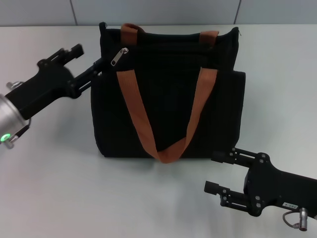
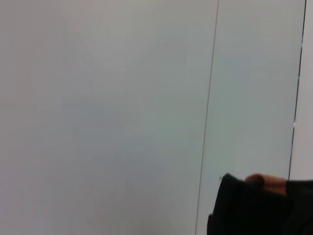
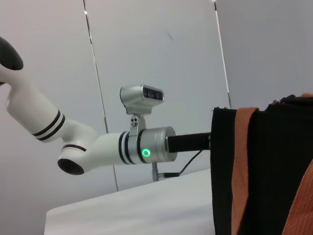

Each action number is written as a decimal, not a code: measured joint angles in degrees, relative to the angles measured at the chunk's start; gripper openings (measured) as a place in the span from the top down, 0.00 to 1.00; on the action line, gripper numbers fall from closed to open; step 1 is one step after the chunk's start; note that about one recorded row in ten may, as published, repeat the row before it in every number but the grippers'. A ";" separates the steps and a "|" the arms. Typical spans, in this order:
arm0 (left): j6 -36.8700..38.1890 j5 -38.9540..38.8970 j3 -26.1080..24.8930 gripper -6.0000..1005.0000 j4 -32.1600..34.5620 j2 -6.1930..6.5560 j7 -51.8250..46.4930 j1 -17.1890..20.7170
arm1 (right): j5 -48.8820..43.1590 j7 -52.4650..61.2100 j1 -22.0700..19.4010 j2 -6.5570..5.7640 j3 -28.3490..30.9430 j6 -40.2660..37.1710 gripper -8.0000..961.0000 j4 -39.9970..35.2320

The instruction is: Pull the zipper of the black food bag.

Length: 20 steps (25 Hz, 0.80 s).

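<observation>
The finger of the robot's left gripper touches the bag's side [image 1: 101, 63] below the bag's top edge, so next the gripper moves back and comes in higher, at the bag's corner [image 1: 104, 30] next to the zipper pull.
The black food bag [image 1: 168, 104] stands upright mid-table, one orange-brown handle [image 1: 131, 94] hanging down the front. The silver-grey zipper pull [image 1: 120, 56] lies at the bag's top left corner, free of any finger. My left gripper [image 1: 92, 56] is open at the bag's upper left side, one finger [image 1: 98, 66] against the fabric just left of the pull. My right gripper [image 1: 214, 172] is open and empty in the air above the table, by the bag's front right corner. The bag also shows in the left wrist view [image 2: 254, 210] and the right wrist view [image 3: 274, 171]; the zipper is hidden in both.
The white table [image 1: 59, 188] stretches around the bag, with a grey panelled wall [image 1: 158, 10] behind it. The left arm's wrist [image 3: 146, 144] with its green light shows in the right wrist view, beside the bag.
</observation>
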 joint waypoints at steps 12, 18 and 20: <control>4.62 0.28 9.16 0.31 6.34 -0.03 -3.71 1.65 | 0.00 0.00 0.87 0.01 0.01 0.74 0.31 0.21; 0.94 -0.18 11.11 0.31 5.31 -0.50 -3.39 -1.48 | 0.00 0.01 0.89 0.01 0.01 0.78 0.31 0.21; 0.25 -1.05 10.99 0.31 4.86 -0.54 -3.34 -1.97 | -0.01 -0.07 0.84 0.01 0.01 1.01 0.31 0.23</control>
